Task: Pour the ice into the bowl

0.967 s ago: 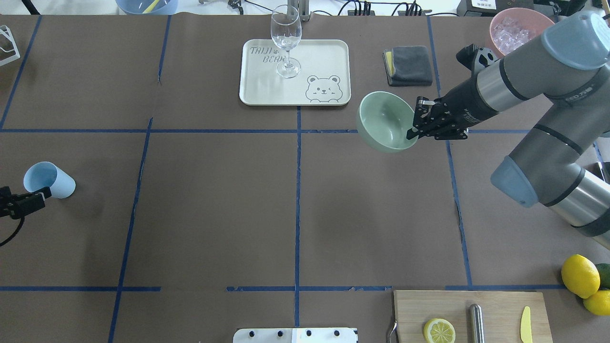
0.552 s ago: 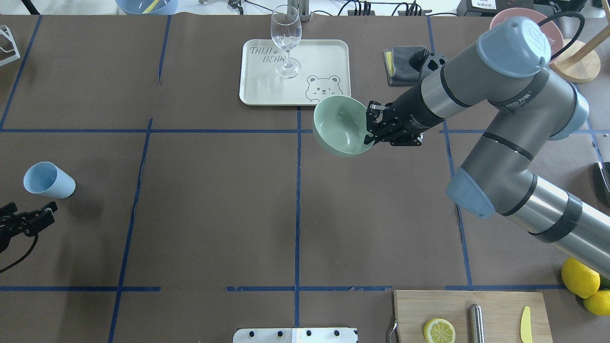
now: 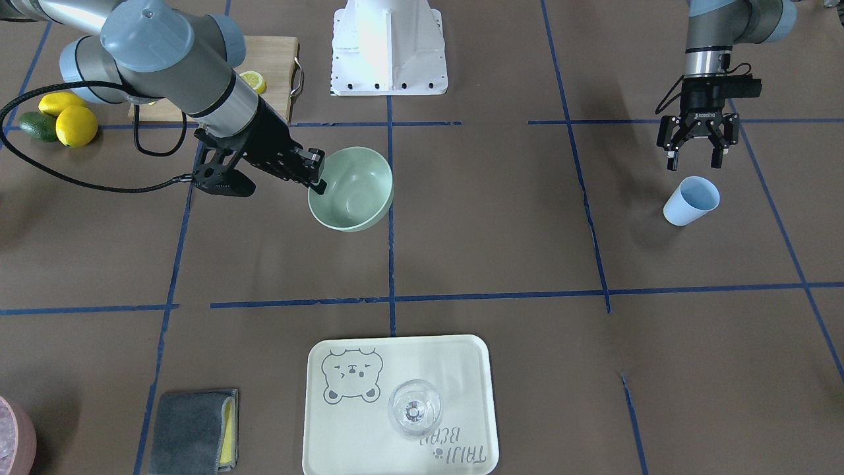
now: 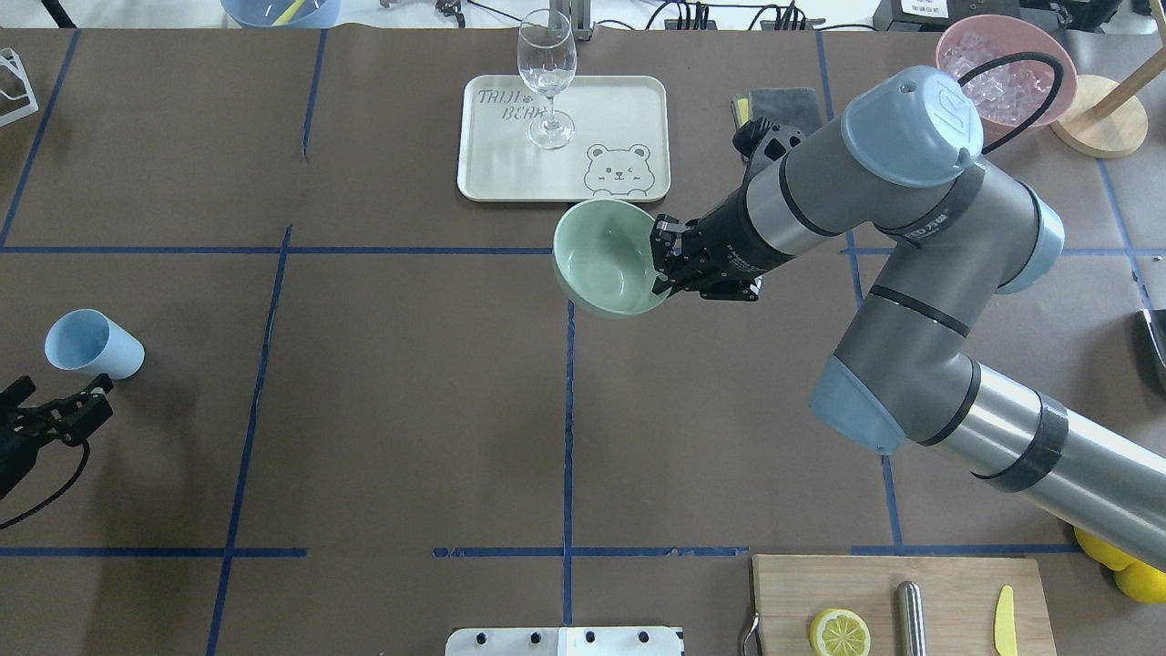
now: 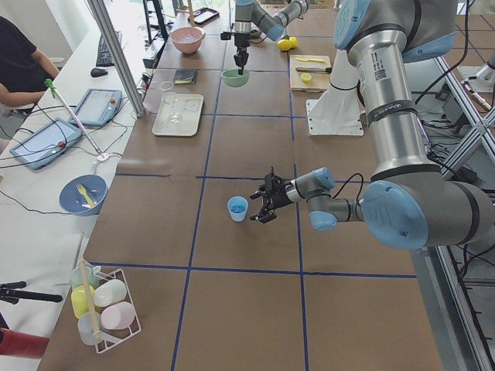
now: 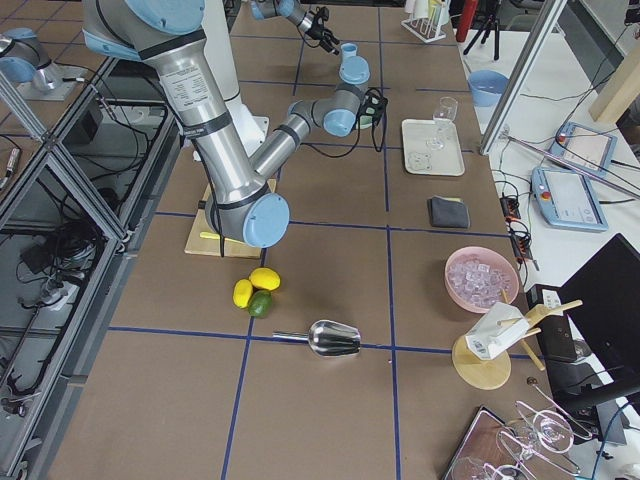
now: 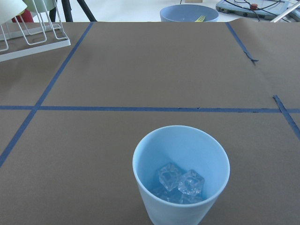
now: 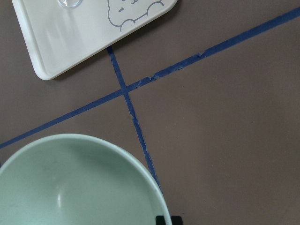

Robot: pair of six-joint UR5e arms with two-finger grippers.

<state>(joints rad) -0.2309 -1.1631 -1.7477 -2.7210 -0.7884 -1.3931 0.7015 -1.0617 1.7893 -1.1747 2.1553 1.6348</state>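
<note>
Clear ice cubes [image 7: 181, 182] are lying loose in the widening light blue cup [image 7: 181, 171], so I expect them to fall out freely into the bowl when I tip the cup.
The pale mint-green bowl [image 4: 601, 260] is empty and hangs a little above the table near the centre line. My right gripper [image 4: 658, 269] is shut on the bowl's rim; both also show in the front view, the bowl [image 3: 353, 188] and the gripper [image 3: 320, 178]. The right wrist view shows the bowl's inside [image 8: 70, 187]. The light blue cup [image 4: 91, 344] stands at the far left with a few clear ice cubes [image 7: 180, 180] in it. My left gripper [image 4: 64, 394] is open and empty, just short of the cup [image 3: 689, 200].
A cream bear tray [image 4: 619, 109] with a wine glass [image 4: 547, 73] lies behind the bowl. A grey cloth [image 4: 788, 98] and a pink container of whitish ice [image 4: 997, 68] are at the back right. A cutting board [image 4: 947, 583] with a lemon half is at the near edge.
My right arm has carried the bowl leftwards from the right side to the centre line. My left gripper has come down beside the cup and is still open.
</note>
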